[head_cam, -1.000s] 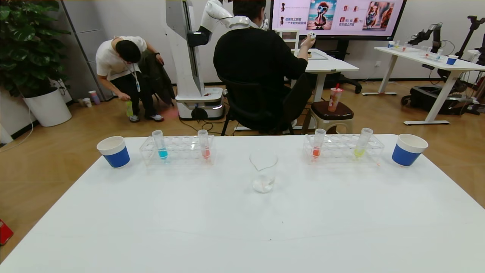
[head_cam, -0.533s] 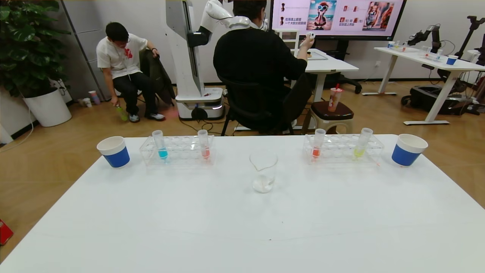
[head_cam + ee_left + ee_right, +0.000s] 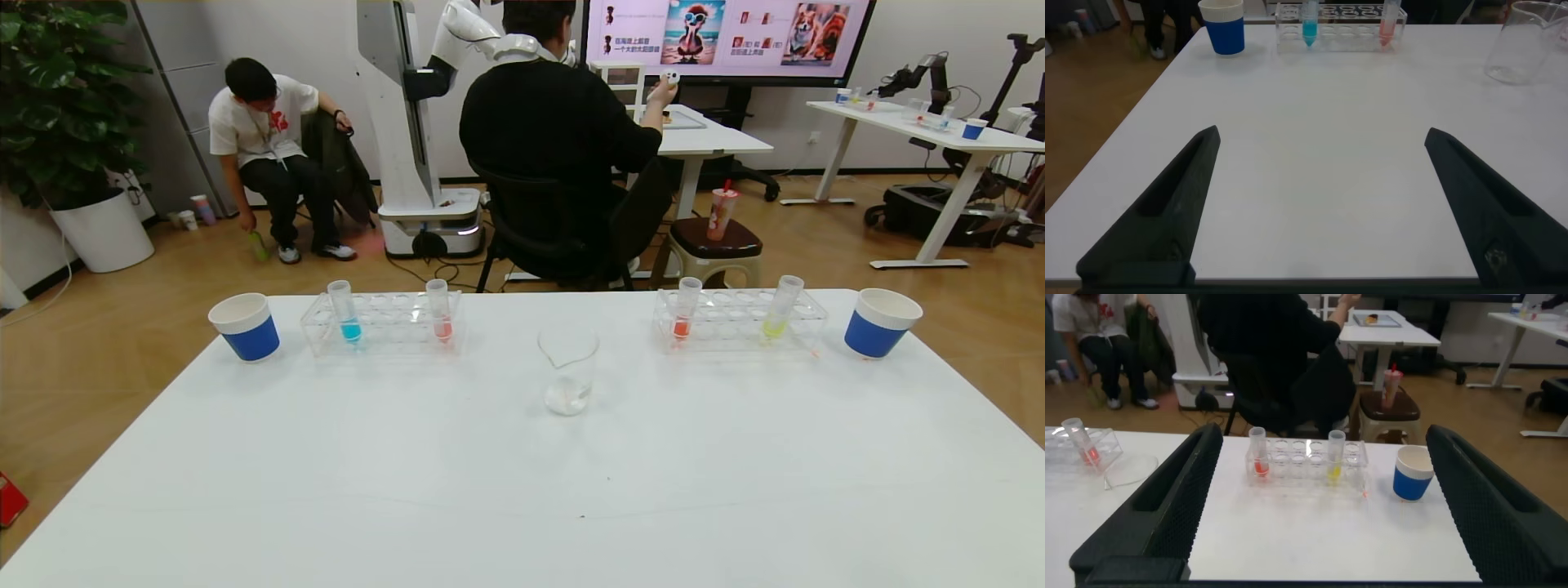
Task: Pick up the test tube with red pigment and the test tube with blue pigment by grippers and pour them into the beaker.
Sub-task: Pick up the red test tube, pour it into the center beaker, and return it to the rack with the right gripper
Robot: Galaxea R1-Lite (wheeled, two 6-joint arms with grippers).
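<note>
The red pigment [image 3: 682, 328] is low in the open test tube [image 3: 687, 308], so I expect it to cover only the bottom of the beaker when I pour it.
The test tube with blue pigment [image 3: 349, 315] stands at the left end of the left clear rack [image 3: 384, 336]. The test tube with red pigment [image 3: 684, 312] stands at the left end of the right rack [image 3: 739, 331]. The clear beaker [image 3: 567, 371] stands between the racks, nearer me. Neither gripper shows in the head view. My left gripper [image 3: 1321, 132] is open and empty over bare table, well short of the blue tube [image 3: 1310, 20] and the beaker [image 3: 1527, 45]. My right gripper [image 3: 1323, 430] is open and empty, facing the red tube [image 3: 1260, 454] from a distance.
A coral-pink tube [image 3: 441, 314] stands in the left rack and a yellow-green tube [image 3: 780, 309] in the right one. Blue-and-white paper cups stand at the far left [image 3: 245, 327] and the far right [image 3: 880, 322]. The white table [image 3: 522, 490] ends just behind the racks.
Nothing on the table has moved. The person at the back left has straightened up from bending over.
</note>
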